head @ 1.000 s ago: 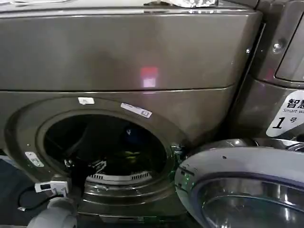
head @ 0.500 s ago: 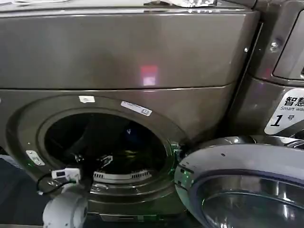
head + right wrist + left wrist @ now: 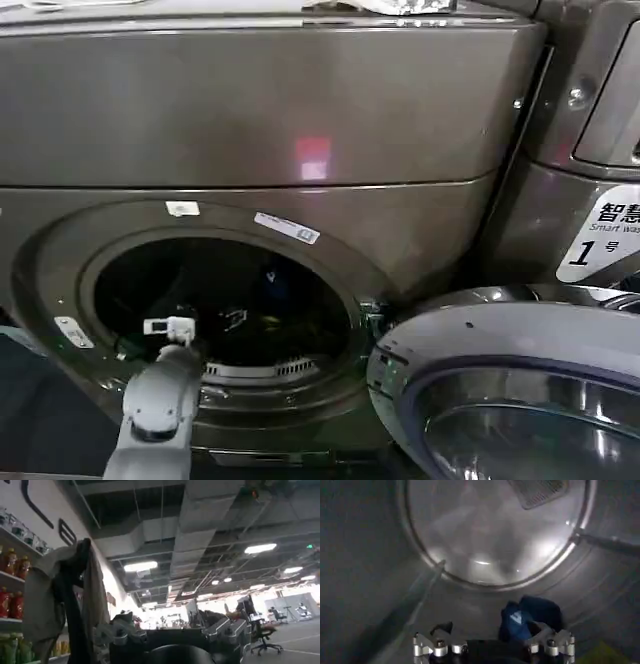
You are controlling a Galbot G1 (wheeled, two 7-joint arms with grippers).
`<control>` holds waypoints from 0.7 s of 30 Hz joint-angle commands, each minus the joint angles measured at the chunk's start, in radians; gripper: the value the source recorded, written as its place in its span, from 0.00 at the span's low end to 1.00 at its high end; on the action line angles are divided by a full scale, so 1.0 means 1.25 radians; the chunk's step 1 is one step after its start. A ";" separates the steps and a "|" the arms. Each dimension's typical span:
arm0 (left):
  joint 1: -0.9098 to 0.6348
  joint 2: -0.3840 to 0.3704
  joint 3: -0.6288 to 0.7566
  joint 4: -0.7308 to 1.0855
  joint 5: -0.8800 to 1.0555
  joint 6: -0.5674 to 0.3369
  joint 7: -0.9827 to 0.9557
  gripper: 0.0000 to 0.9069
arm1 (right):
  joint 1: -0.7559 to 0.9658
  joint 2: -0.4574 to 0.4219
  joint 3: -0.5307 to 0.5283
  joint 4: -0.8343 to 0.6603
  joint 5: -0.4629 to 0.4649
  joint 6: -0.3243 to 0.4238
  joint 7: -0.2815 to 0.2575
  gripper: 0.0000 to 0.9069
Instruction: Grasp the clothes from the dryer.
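A gap (image 3: 580, 629) is between the yellow-green clothes (image 3: 603, 653) and the blue cloth, so I expect the yellow-green clothes to come up alone and droop when I lift them.
The dryer (image 3: 260, 110) is the big bronze-grey machine, with its round port (image 3: 215, 300) open. My left arm (image 3: 160, 400) reaches up through the port, and the left gripper (image 3: 228, 320) is inside the dark drum. In the left wrist view the left gripper (image 3: 491, 628) is open with nothing between its fingers. A bit of the yellow-green clothes (image 3: 606, 654) shows on the drum floor, off to one side of the fingers. A blue cloth (image 3: 520, 620) lies just ahead of one fingertip. The right gripper (image 3: 167, 617) is open, points up at the ceiling and holds nothing.
The dryer's grey-rimmed glass door (image 3: 500, 390) hangs open at the lower right, close to the port. A second machine with a white "1" label (image 3: 600, 240) stands to the right. The drum's back wall (image 3: 495, 530) and a grille (image 3: 537, 491) lie ahead of the left gripper.
My left arm has risen and moved right, from below the port's rim to inside the drum. The door and the machines have not moved.
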 commanded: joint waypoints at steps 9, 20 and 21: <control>-0.151 0.003 0.047 0.099 0.158 -0.311 0.370 1.00 | -0.006 -0.002 0.001 0.000 -0.001 0.002 0.000 1.00; -0.192 0.028 0.103 0.158 0.173 -0.352 0.370 1.00 | -0.004 0.002 -0.002 0.001 -0.003 0.003 -0.001 1.00; -0.195 0.033 0.113 0.162 0.182 -0.356 0.370 1.00 | -0.004 0.002 -0.003 0.001 -0.003 0.004 -0.001 1.00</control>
